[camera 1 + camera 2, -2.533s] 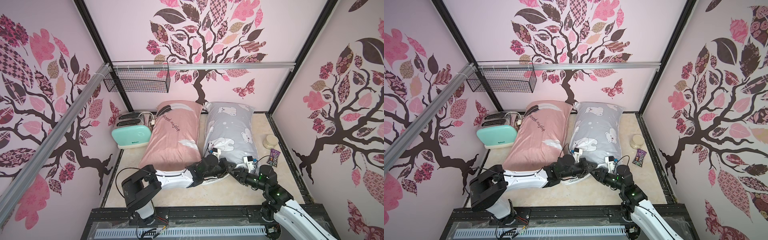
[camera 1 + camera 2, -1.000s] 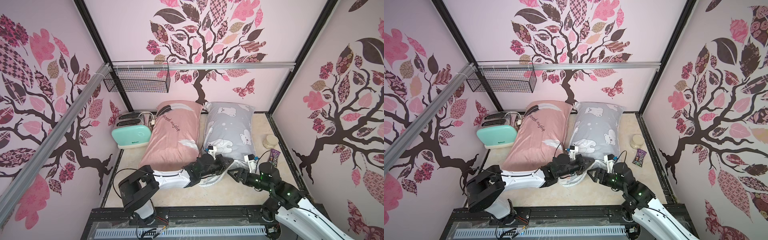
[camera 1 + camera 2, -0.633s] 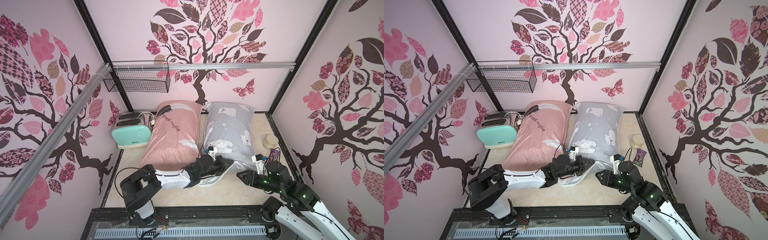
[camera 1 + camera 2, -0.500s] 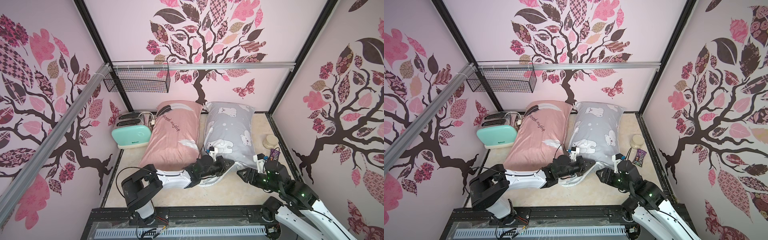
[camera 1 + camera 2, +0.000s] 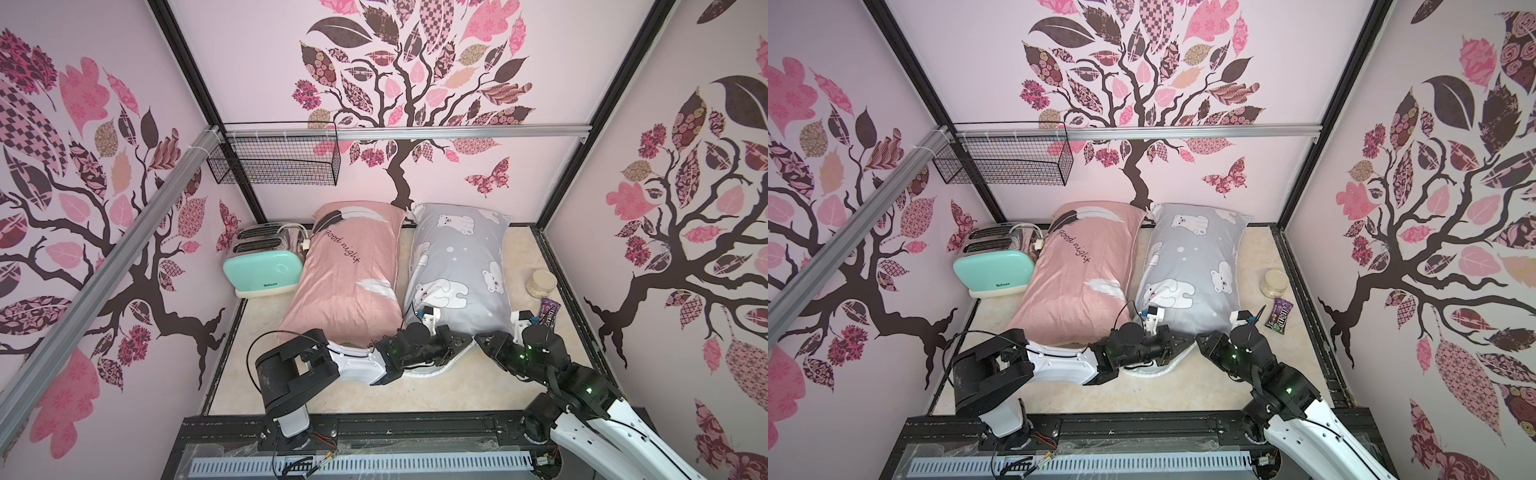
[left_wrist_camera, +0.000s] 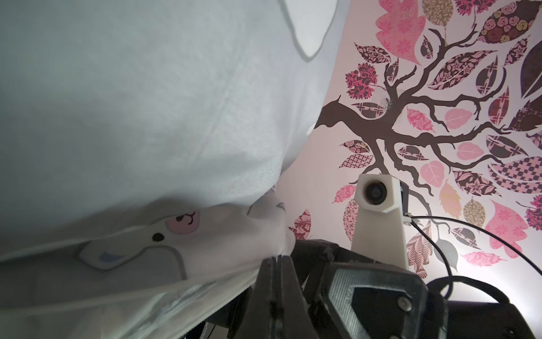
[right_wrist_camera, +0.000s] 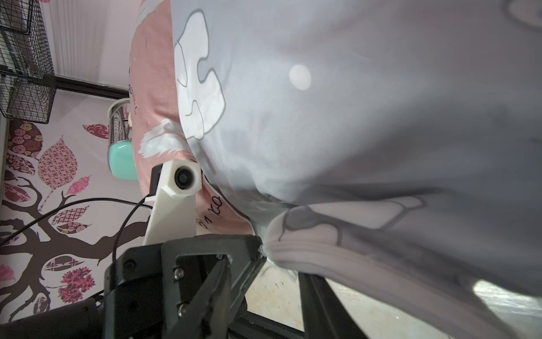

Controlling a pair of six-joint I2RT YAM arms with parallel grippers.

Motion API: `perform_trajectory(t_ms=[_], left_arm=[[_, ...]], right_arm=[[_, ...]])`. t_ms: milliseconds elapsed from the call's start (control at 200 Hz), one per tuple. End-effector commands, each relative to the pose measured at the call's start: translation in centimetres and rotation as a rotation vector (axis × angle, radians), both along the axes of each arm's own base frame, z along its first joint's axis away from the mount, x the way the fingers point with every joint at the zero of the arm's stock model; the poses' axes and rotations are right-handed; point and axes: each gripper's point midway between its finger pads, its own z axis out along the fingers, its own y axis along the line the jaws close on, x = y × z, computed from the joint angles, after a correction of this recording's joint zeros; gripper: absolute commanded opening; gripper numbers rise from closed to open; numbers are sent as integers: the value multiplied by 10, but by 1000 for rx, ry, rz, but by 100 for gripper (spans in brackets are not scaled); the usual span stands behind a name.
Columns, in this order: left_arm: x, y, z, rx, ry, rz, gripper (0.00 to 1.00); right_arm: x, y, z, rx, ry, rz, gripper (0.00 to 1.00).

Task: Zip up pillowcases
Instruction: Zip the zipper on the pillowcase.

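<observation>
The left gripper pinches the zipper pull on the grey pillowcase's edge (image 5: pixel 457 360), which runs free to the corner (image 5: pixel 408 372) beside the pink pillowcase, so the robot should keep pulling until it reaches that corner.
Two pillowcases lie side by side in both top views: pink (image 5: pixel 349 270) (image 5: pixel 1075 270) and grey with white bears (image 5: pixel 457 257) (image 5: pixel 1192 257). My left gripper (image 5: pixel 465 343) (image 5: pixel 1190 338) (image 6: pixel 277 258) is shut on the grey pillowcase's (image 6: pixel 146 117) near edge, with a fold of fabric pinched at its tips. My right gripper (image 5: pixel 480 338) (image 5: pixel 1202 336) (image 7: pixel 267 270) faces it from the right, almost tip to tip. Its jaws stand apart, bare table shows between them, and the grey pillowcase's (image 7: pixel 352 117) edge lies just over them. The zipper pull is hidden.
A mint toaster (image 5: pixel 262 270) stands left of the pink pillowcase. A wire basket (image 5: pixel 274 158) hangs on the back wall. A round beige jar (image 5: pixel 541 282) and a candy packet (image 5: pixel 549 311) lie right of the grey pillowcase, near my right arm.
My right gripper drew back to the right, then came in again toward the grey pillowcase's near edge, its jaws narrowing. The left gripper kept its grip and moved a little toward the front, drawing the pillowcase's edge with it.
</observation>
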Motion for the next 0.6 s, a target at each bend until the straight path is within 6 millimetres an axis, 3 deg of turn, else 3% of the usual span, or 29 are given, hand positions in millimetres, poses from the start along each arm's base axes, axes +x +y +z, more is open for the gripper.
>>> perform_trajectory(t_ms=[0, 100, 245, 540, 595], left_arm=[[-4, 0, 3, -30, -9, -7, 0], [-4, 3, 1, -22, -6, 4, 0], [-6, -2, -2, -25, -1, -10, 0], [-8, -1, -24, 23, 7, -9, 0], [-8, 1, -34, 52, 12, -7, 0]], right_arm=[[9, 1, 1, 12, -12, -33, 46], [10, -4, -8, -20, 7, -45, 45], [11, -3, -21, 6, 25, -56, 35], [14, -12, -24, -52, 20, -68, 1], [14, -16, -22, -79, 17, -68, 0]])
